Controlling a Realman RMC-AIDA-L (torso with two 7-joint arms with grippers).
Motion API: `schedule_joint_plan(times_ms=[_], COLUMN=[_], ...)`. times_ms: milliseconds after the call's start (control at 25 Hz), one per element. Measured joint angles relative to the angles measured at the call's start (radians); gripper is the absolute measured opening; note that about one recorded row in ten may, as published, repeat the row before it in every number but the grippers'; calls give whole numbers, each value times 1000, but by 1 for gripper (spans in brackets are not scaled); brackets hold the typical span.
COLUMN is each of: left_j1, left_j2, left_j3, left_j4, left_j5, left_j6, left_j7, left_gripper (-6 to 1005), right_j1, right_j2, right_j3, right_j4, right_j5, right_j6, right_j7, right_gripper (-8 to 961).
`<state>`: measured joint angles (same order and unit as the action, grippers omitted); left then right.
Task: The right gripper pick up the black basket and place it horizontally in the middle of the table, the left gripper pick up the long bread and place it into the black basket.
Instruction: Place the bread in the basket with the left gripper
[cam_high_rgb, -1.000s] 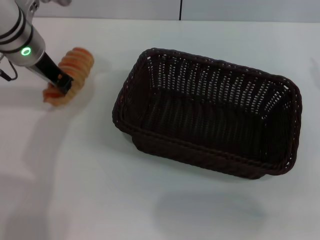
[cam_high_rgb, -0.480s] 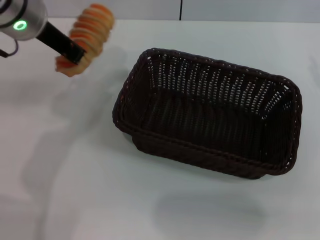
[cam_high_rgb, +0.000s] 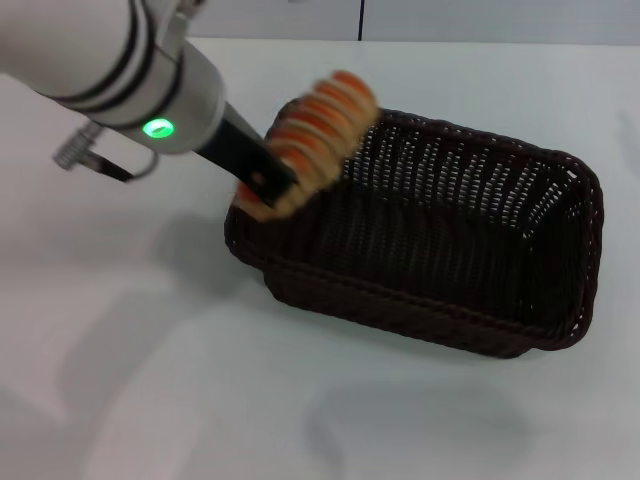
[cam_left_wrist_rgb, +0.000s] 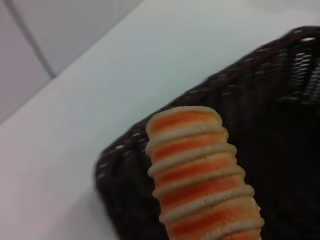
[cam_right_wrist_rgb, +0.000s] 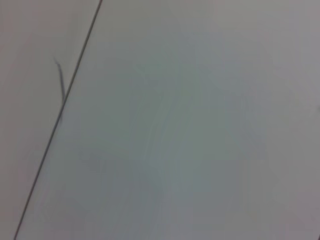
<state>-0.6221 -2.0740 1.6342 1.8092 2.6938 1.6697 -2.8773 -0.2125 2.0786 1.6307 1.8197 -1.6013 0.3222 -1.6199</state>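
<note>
The long bread (cam_high_rgb: 325, 128) is above the black basket's rim and the inside (cam_high_rgb: 425, 235) is empty, so the robot's left gripper should keep moving inward and let go once both ends of the bread are inside.
The black basket (cam_high_rgb: 430, 240) lies lengthwise on the white table (cam_high_rgb: 150, 380), right of centre in the head view. My left gripper (cam_high_rgb: 272, 185), with its green ring light, is shut on the long bread (cam_high_rgb: 315, 135) and holds it tilted in the air over the basket's left end. In the left wrist view the long bread (cam_left_wrist_rgb: 200, 175) fills the foreground with the black basket (cam_left_wrist_rgb: 280, 100) under it. The right gripper is out of view; its wrist view shows only bare table.
A grey wall with a dark vertical seam (cam_high_rgb: 361, 20) runs behind the table's far edge. Bare white tabletop lies in front of and left of the basket. A table edge line (cam_right_wrist_rgb: 60, 115) crosses the right wrist view.
My left gripper has lifted the long bread off the table at the far left and carried it to the right, so it now hangs over the basket's left end. The basket has not moved.
</note>
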Motion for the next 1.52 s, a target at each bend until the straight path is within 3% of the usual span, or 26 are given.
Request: schedule_joint_plan(times_ms=[200,520,880,1080,1360,1520], left_j1=[2,-6,-54,-56,-56,-10], left_j2=[-3,-1,0,-1,-1,2], left_j3=[33,80,84,89,84,61], left_j4=[-1,-5,-107,-108,-100,-13], left_j5=[-90,-97,-191,-197,-198,-191], left_j6=[-20,-42,-45,-61,-69,-85], left_j7=[-1,-1,-1,-1,-1,0], left_gripper=[139,123,116,222,456,550], right_j1=[-3,-8,-8,-8,-16,-43], right_j2=[0,0,0,1,2,3], right_j3=[-8,-22,-25,-20,5,43], right_j4=[1,4,4,-1,-12,-35], right_j5=[-1,-2,-5,-14,-7,74], right_j6=[0,0,0,-7,-7,2], right_j7=[0,0,0,0,3,6], right_gripper=[544,544,544,544,544,544])
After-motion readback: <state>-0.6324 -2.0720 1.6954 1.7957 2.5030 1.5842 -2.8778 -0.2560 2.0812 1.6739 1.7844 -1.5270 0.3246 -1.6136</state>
